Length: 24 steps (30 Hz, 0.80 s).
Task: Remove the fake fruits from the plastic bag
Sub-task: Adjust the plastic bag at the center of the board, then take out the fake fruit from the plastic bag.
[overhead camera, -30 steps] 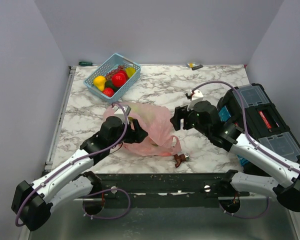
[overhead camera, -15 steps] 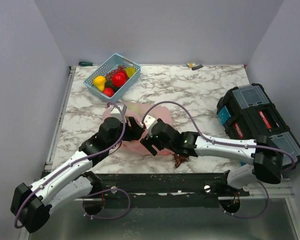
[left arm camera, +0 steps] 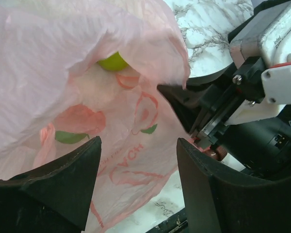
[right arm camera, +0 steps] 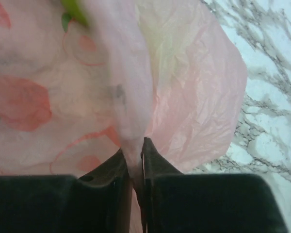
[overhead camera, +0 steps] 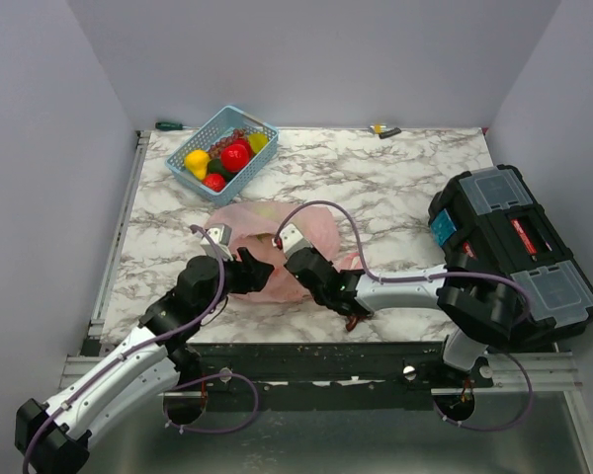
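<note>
My right gripper should pull the bag's gathered edge [right arm camera: 135, 116] aside before my left gripper reaches in, because a fold of the bag covers the yellow-green fake fruit [left arm camera: 113, 62].
The pink plastic bag [overhead camera: 277, 232] lies crumpled on the marble table [overhead camera: 395, 188] between my two grippers. My right gripper [right arm camera: 137, 162] is shut on a gathered fold of the bag [right arm camera: 194, 87]; from above it [overhead camera: 285, 259] sits over the bag's middle. My left gripper [left arm camera: 138, 189] is open, its fingers [left arm camera: 63, 184] straddling the printed film of the bag [left arm camera: 63, 73] without pinching it. A yellow-green fake fruit [left arm camera: 112, 62] peeks out under a fold inside the bag. More fake fruits, a red one [overhead camera: 236, 155] and a yellow one [overhead camera: 196, 161], lie in the light blue basket [overhead camera: 239, 118].
A black toolbox [overhead camera: 514, 257] fills the right side of the table. A small brown tap-like piece [overhead camera: 354, 318] lies by the near edge under the right arm. A screwdriver [overhead camera: 168, 125] and a small yellow item [overhead camera: 383, 129] lie at the back edge.
My right arm has swung from beside the toolbox over to the bag and closed on a fold of it. My left gripper has drawn back slightly toward the near edge, still open.
</note>
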Each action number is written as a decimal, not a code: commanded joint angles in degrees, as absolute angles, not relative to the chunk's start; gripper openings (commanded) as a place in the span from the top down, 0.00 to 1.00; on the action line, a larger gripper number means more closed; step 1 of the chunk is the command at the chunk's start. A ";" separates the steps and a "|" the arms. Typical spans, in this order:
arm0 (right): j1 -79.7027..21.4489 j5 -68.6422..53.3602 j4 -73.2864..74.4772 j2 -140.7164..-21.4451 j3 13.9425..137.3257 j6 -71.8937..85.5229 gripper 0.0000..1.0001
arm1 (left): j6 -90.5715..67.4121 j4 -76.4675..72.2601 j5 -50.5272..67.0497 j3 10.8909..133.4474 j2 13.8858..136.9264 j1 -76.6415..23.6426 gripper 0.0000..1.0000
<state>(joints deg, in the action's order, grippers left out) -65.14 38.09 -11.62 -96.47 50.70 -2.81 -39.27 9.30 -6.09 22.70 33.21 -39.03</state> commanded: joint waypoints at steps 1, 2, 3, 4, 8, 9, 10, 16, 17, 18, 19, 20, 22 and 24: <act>-65.28 44.28 -18.54 -97.68 54.32 -5.93 0.99 | -38.37 7.94 -2.73 23.10 34.13 -39.05 0.37; -65.24 43.61 -17.42 -96.91 55.19 -5.31 0.99 | -38.41 8.00 -2.81 23.12 34.33 -39.03 0.37; -65.23 42.37 -15.93 -95.70 55.61 -4.49 0.99 | -38.41 8.00 -2.81 22.97 34.44 -39.03 0.37; -65.26 40.20 -15.22 -93.55 55.53 -3.62 0.99 | -38.59 8.02 -2.81 22.68 34.36 -39.07 0.37; -65.27 23.30 -10.76 -86.74 56.30 -1.99 0.99 | -39.78 6.81 -2.63 20.66 33.03 -39.02 0.37; -65.26 19.51 -8.41 -85.82 57.30 -1.14 0.99 | -40.11 6.63 -2.81 20.22 32.92 -39.07 0.37; -65.28 16.10 -6.63 -85.13 58.38 -0.23 0.99 | -40.29 6.35 -2.98 20.13 32.92 -39.04 0.37; -65.29 12.08 -6.56 -79.11 55.34 5.31 0.99 | -41.15 5.44 -5.24 22.84 41.06 -39.03 0.38; -65.26 12.66 -6.52 -78.67 54.63 5.72 0.99 | -41.72 6.26 -6.56 24.03 43.10 -39.02 0.39; -65.27 12.98 -6.62 -78.28 53.98 5.94 0.99 | -42.36 6.59 -7.48 24.89 45.54 -39.07 0.40; -65.25 13.37 -6.71 -78.14 53.45 6.25 0.99 | -42.93 6.44 -8.24 25.44 47.35 -39.03 0.40; -65.29 13.46 -6.77 -78.00 52.87 6.48 0.99 | -43.38 5.59 -8.43 25.78 49.49 -39.03 0.39; -65.25 14.11 -6.46 -77.73 52.13 7.38 0.99 | -43.82 2.43 -7.16 25.96 53.10 -39.07 0.36; -65.24 14.19 -6.65 -77.12 50.92 8.19 0.99 | -44.36 -0.86 -5.36 26.30 57.02 -39.05 0.31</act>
<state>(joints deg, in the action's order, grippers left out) -65.14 15.22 -8.45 -78.13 53.47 5.37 -42.22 5.21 -5.69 24.62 50.96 -39.00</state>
